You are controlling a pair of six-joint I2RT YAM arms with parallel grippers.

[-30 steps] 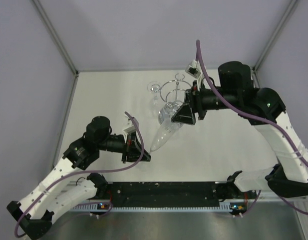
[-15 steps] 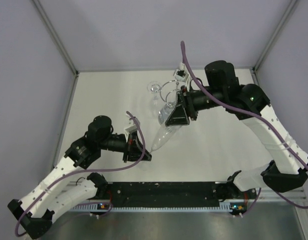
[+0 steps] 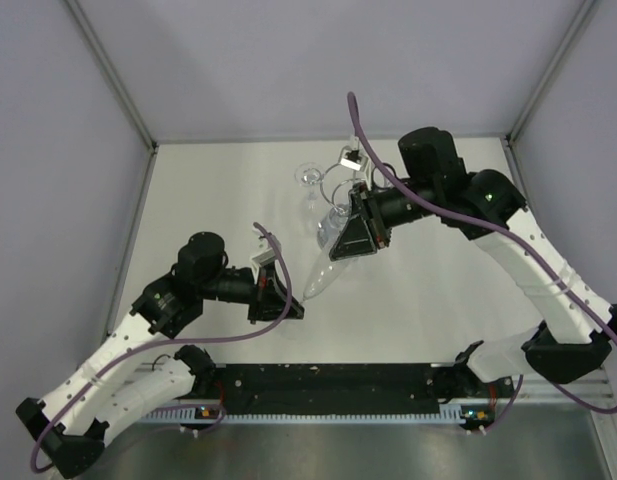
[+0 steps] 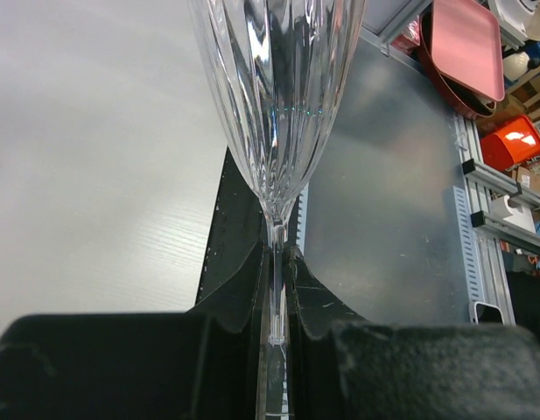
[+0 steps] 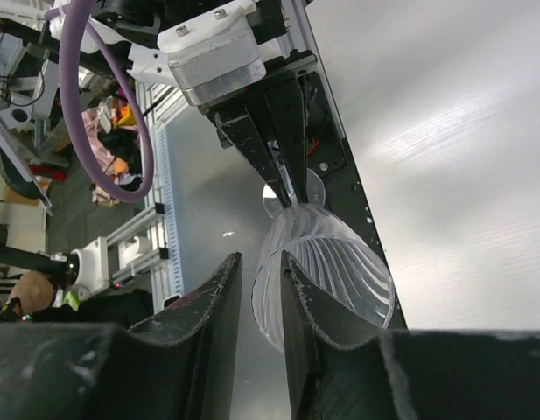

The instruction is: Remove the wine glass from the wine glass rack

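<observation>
The wine glass's stem (image 4: 277, 234) is in my closed left gripper, so next my right gripper closes on the wine glass's rim (image 5: 259, 282) before my left gripper opens and moves away.
A clear ribbed wine glass (image 3: 328, 265) lies tilted in the air between both grippers, foot toward the left arm. My left gripper (image 3: 288, 300) is shut on its stem; the left wrist view shows the stem (image 4: 277, 254) pinched between my fingers, with the bowl (image 4: 274, 87) above them. My right gripper (image 3: 350, 245) is at the bowl's mouth. In the right wrist view its jaws (image 5: 261, 271) stand slightly apart astride the glass rim (image 5: 331, 262), with one finger inside the bowl. The chrome wine glass rack (image 3: 333, 185) stands behind the right gripper, partly hidden.
Another clear glass (image 3: 308, 177) sits at the rack's left side. A black rail (image 3: 328, 380) runs along the near table edge between the arm bases. Grey walls close the left, back and right. A pink tray (image 4: 466, 44) lies beyond the table.
The right arm has swung left and nearer, its gripper shifting left along the bowl's mouth. The left gripper and the glass's stem end have stayed in place.
</observation>
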